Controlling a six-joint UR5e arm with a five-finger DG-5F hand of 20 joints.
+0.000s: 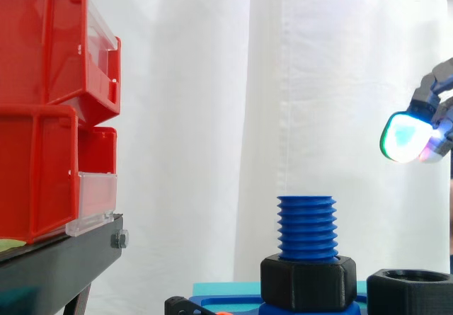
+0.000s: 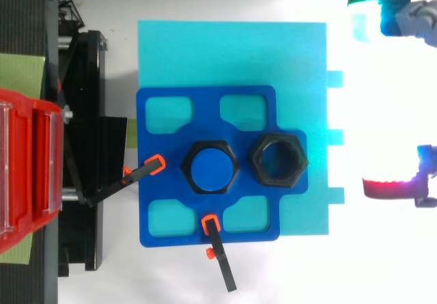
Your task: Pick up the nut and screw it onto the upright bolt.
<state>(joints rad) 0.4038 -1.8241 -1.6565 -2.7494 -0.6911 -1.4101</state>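
Closely stacked ridges (image 1: 307, 228) go around the blue bolt, so the nut (image 1: 410, 292) will work its way down bit by bit and stay perched between grips as the robot's gripper turns it.
A blue threaded bolt (image 1: 306, 227) stands upright in a black hex collar (image 2: 193, 151) at the middle of a blue plate (image 2: 157, 174). A loose black nut (image 2: 278, 160) lies flat on the plate just right of the bolt, also seen low at the right in the side view (image 1: 410, 294). My hand (image 2: 410, 7) hangs to the right of the plate, above and beyond the nut, touching nothing. Its fingers are spread wide and hold nothing, with one glowing green-cyan fingertip (image 1: 405, 136) and a red one (image 2: 390, 188).
The blue plate sits on a cyan board (image 2: 300, 51) and is pinned by two black clamps with orange tips (image 2: 156, 164) (image 2: 210, 222). Stacked red bins (image 1: 49, 110) on a black stand (image 1: 64, 258) rise at the left.
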